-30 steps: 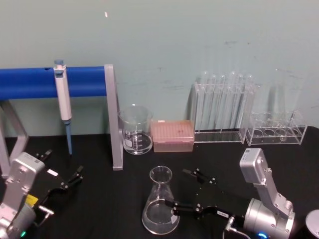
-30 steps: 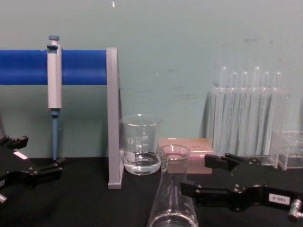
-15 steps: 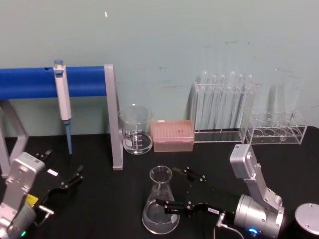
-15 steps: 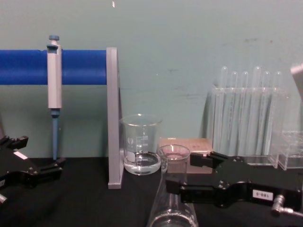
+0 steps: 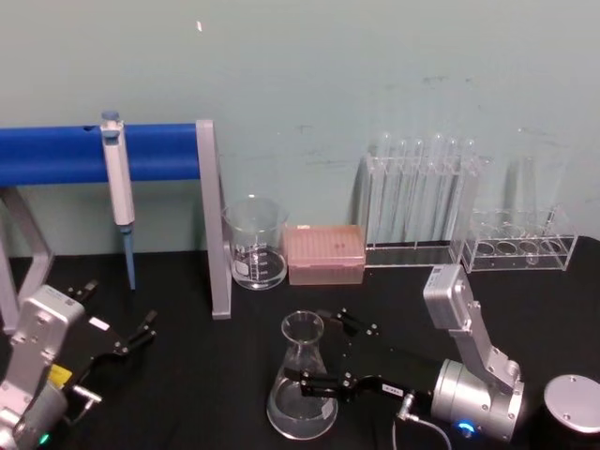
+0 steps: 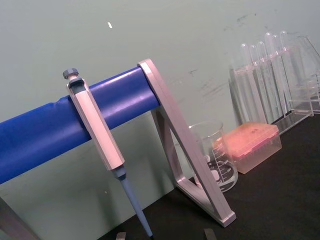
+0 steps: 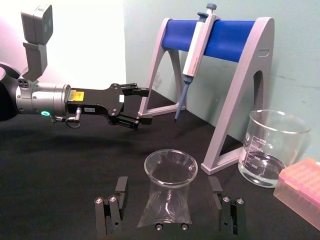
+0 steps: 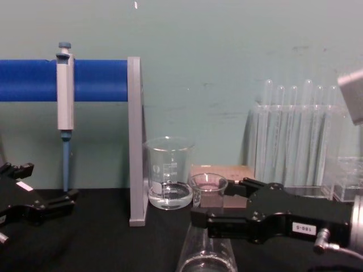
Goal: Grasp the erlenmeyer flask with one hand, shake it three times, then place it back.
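Observation:
A pale ring (image 8: pixel 207 258) runs across the erlenmeyer flask (image 8: pixel 209 242) low down, so I should expect clear liquid that will stay in the flask's wide base when I shake it.
The erlenmeyer flask (image 5: pixel 301 380) stands upright on the black table near its front edge, clear glass with a wide base and a flared rim. My right gripper (image 5: pixel 309 347) is open, with one finger on each side of the flask's neck. In the right wrist view the flask (image 7: pixel 167 197) sits between the two fingers (image 7: pixel 112 210), with a gap on both sides. The chest view has the right gripper (image 8: pixel 221 201) level with the neck of the flask (image 8: pixel 207 187). My left gripper (image 5: pixel 122 349) rests open at the front left, far from the flask.
A glass beaker (image 5: pixel 254 246) and a pink tip box (image 5: pixel 323 254) stand behind the flask. A pipette (image 5: pixel 117 192) hangs on the blue-barred stand (image 5: pixel 211 225) at the left. Test tube racks (image 5: pixel 422 206) line the back right. The round grey cap at the front right is part of my right arm.
My right gripper has slid left, so its open fingers now reach around the flask's neck. The flask and my left arm have not moved.

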Tool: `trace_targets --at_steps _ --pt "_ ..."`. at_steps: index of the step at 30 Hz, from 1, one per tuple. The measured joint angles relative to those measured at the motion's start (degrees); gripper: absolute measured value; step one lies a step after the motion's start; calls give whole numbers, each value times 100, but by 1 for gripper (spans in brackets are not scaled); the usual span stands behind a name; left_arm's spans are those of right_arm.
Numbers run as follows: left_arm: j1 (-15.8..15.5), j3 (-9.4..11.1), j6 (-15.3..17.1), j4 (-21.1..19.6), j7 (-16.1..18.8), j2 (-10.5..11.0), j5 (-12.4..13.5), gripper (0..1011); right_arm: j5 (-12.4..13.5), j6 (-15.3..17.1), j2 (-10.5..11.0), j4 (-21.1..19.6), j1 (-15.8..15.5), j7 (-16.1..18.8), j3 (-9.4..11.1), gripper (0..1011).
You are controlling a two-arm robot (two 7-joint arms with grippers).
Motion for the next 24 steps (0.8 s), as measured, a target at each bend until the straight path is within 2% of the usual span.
trace_targets --at_steps 24 --pt "0 0 0 0 0 0 0 1001 -5 -8 -73 110 114 -20 -98 1000"
